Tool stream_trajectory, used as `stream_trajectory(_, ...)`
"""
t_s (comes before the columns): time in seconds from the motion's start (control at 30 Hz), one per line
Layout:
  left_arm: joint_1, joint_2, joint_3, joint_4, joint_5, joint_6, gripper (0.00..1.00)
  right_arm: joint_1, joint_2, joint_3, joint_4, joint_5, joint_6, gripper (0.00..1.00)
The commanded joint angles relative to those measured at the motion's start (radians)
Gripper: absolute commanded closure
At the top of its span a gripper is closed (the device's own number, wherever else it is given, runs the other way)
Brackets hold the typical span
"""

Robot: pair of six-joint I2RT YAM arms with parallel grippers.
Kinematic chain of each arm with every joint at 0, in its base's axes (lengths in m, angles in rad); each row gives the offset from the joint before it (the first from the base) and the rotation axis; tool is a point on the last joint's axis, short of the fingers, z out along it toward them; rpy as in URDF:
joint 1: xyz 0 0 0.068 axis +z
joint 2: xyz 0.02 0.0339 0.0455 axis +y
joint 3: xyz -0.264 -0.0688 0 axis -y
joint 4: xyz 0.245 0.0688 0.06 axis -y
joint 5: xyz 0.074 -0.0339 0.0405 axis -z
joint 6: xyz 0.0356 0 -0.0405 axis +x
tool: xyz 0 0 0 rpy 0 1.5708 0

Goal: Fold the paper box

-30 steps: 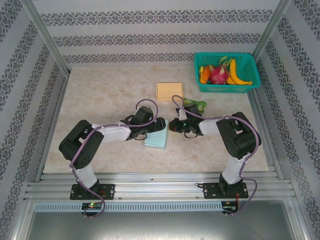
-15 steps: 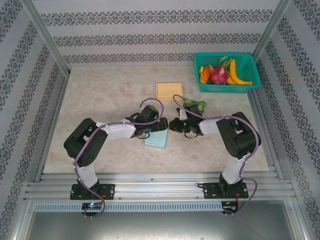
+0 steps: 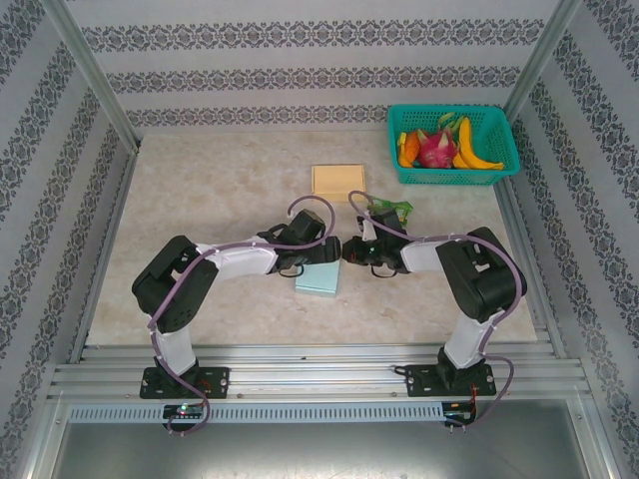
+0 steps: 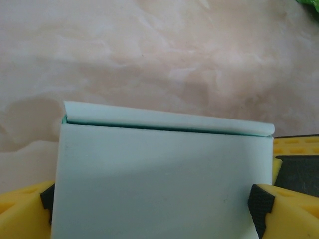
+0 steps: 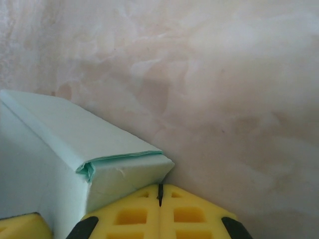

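My left gripper should move back and turn the box from its near end (image 3: 316,291), because the flap at the paper box's far edge (image 4: 169,118) faces away from me.
The paper box (image 3: 319,278) is a pale mint-green flat box lying on the marble table between the two arms. My left gripper (image 3: 316,251) reaches over its far end. In the left wrist view the box (image 4: 159,174) spans the whole gap of the open left gripper (image 4: 159,211), with one yellow finger (image 4: 22,211) at each side. A folded flap (image 4: 164,119) runs along the box's far edge. My right gripper (image 3: 351,250) is shut with nothing in it. In the right wrist view the right gripper (image 5: 159,191) has its tips against the corner of the box (image 5: 119,174), where layered paper edges show.
A teal basket (image 3: 454,177) with fruit stands at the back right. A yellowish cardboard box (image 3: 337,181) lies behind the grippers, and a green packet (image 3: 389,209) lies just right of it. Metal rails edge the table on both sides.
My left gripper has slid to the right toward the right gripper, and the box has shifted a little right with it. The right gripper has hardly moved.
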Motion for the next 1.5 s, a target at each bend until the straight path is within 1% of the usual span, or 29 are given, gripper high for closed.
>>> stream_trajectory(0.0,-0.055,-0.044,0.051,0.081,0.045,0.026,0.04,0.024,-0.063,-0.024,0.044,-0.008,-0.012,1.0)
stream_trajectory(0.17,-0.055,-0.114,0.024,0.05,-0.037,0.046,0.03,0.019,-0.143,-0.069,0.033,0.082,-0.015,1.0)
stream_trajectory(0.4,-0.044,-0.167,-0.01,0.023,-0.123,0.05,0.02,0.022,-0.242,-0.13,0.034,0.16,-0.001,1.0)
stream_trajectory(0.67,-0.027,-0.191,-0.052,0.026,-0.152,0.033,0.02,0.022,-0.31,-0.187,0.016,0.222,-0.01,1.0)
stream_trajectory(0.83,-0.027,-0.253,-0.106,0.036,-0.16,0.019,0.02,0.025,-0.38,-0.212,-0.022,0.278,-0.026,1.0)
stream_trajectory(1.03,-0.027,-0.366,-0.196,0.037,-0.175,0.003,0.02,0.043,-0.46,-0.234,-0.048,0.349,-0.025,0.93)
stream_trajectory(1.2,-0.027,-0.468,-0.276,0.031,-0.189,-0.014,0.02,0.065,-0.502,-0.242,-0.064,0.383,-0.029,0.92)
stream_trajectory(1.4,-0.029,-0.594,-0.405,0.025,-0.205,-0.056,0.03,0.096,-0.531,-0.225,-0.099,0.419,-0.034,0.84)
stream_trajectory(1.47,-0.029,-0.627,-0.439,0.017,-0.21,-0.069,0.03,0.103,-0.531,-0.215,-0.11,0.433,-0.031,0.8)
